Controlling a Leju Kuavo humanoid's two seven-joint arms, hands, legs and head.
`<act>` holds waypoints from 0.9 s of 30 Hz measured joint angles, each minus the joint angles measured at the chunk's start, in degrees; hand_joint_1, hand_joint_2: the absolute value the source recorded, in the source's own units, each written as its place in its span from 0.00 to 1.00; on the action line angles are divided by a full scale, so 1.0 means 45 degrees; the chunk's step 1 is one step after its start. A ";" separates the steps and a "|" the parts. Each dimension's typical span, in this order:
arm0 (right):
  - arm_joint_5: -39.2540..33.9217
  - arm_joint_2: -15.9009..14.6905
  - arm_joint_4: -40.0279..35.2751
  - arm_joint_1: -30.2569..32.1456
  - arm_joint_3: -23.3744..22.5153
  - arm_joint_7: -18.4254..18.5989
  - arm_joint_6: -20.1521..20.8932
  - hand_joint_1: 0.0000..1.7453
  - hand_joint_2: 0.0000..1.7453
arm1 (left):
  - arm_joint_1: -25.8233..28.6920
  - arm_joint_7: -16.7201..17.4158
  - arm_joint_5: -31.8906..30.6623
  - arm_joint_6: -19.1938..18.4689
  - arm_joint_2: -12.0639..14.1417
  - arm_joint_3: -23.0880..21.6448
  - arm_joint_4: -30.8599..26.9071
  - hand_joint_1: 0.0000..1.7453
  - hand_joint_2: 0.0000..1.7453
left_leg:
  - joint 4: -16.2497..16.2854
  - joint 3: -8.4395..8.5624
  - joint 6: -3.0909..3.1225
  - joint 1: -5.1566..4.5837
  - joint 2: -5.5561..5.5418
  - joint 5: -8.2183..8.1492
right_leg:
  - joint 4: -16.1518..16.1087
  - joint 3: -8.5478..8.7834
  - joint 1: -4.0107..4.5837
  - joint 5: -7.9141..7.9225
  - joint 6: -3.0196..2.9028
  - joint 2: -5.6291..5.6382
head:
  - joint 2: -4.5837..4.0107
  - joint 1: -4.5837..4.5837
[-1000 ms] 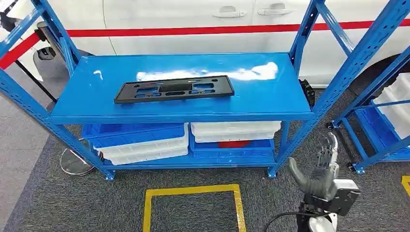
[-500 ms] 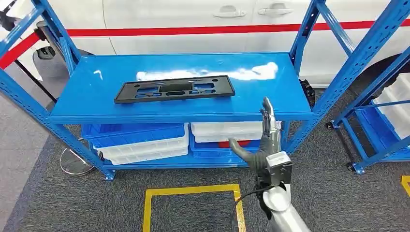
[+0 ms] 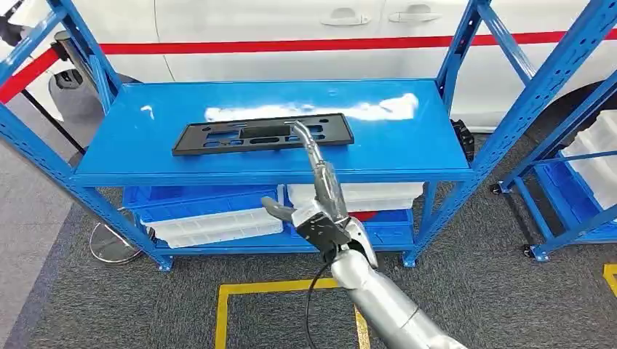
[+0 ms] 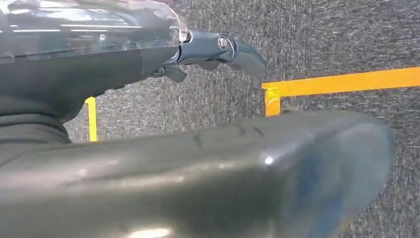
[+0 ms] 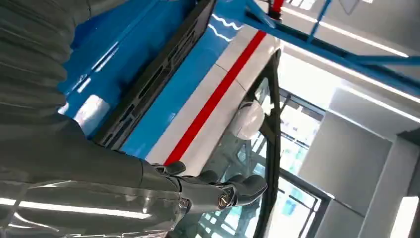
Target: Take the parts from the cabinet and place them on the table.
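Note:
My gripper is about to lift the black part (image 3: 265, 134) by its edge, and a deep rim (image 3: 218, 150) along the part's front should keep it straight from end to end.
A long black plastic part (image 3: 263, 134) with several cut-outs lies flat on the top blue shelf (image 3: 407, 149) of the cabinet. My right hand (image 3: 314, 196) is raised in front of the shelf's front edge, open, fingers stretched up with their tips over the part's right half and the thumb out to the left. The right wrist view has the black part (image 5: 163, 74) on the blue shelf past my right hand (image 5: 208, 188). My left hand (image 4: 213, 52) hangs over grey carpet, fingers loosely curled, holding nothing.
Blue and white bins (image 3: 211, 211) and a second stack (image 3: 356, 207) sit on the lower shelf. Blue uprights (image 3: 524, 109) frame the cabinet; another rack (image 3: 582, 182) stands at right. A white car is behind, past a red barrier belt. Yellow floor tape (image 3: 291, 291) marks the carpet.
My right arm has swung up and to the left, from low at the right of the carpet to the shelf front, its fingertips now reaching over the black part.

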 joint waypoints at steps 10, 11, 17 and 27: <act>0.2583 0.1141 0.3288 -0.1996 0.0622 0.1326 -0.0699 0.00 1.00 | -0.0012 0.0039 0.0019 0.0179 -0.0015 -0.0029 0.0000 0.00 0.00 | 0.0000 -0.0001 0.0000 0.0000 0.0000 0.0000 | -0.0002 0.0000 0.0000 0.0000 0.0000 0.0000 | 0.0000 0.0000; 0.2848 0.1239 0.3607 -0.2183 0.0627 0.1497 -0.0778 0.00 1.00 | -0.0009 0.0034 0.0024 0.0189 -0.0015 -0.0029 0.0000 0.00 0.00 | 0.0000 -0.0002 0.0000 -0.0001 0.0000 0.0001 | -0.0002 0.0000 0.0000 0.0000 0.0000 0.0000 | 0.0000 0.0000; 0.4337 0.1719 0.5566 -0.3155 0.0632 0.2215 -0.1272 0.00 1.00 | -0.0002 -0.0146 0.0165 0.0189 -0.0020 -0.0029 0.0000 0.00 0.00 | 0.0098 -0.0032 0.0019 -0.0020 -0.0005 -0.0008 | -0.0042 -0.0020 -0.0033 0.0051 0.0071 -0.0001 | 0.0000 0.0000; 0.6534 0.2225 0.8206 -0.3918 0.0481 0.2628 -0.1729 0.00 1.00 | -0.0018 -0.1010 0.0505 -0.0972 -0.0068 -0.0015 0.0000 0.00 0.00 | -0.0317 0.0093 0.0384 0.0126 0.0047 0.0302 | 0.3141 -0.1977 -0.0047 -0.0940 0.0417 0.0003 | 0.0000 0.0005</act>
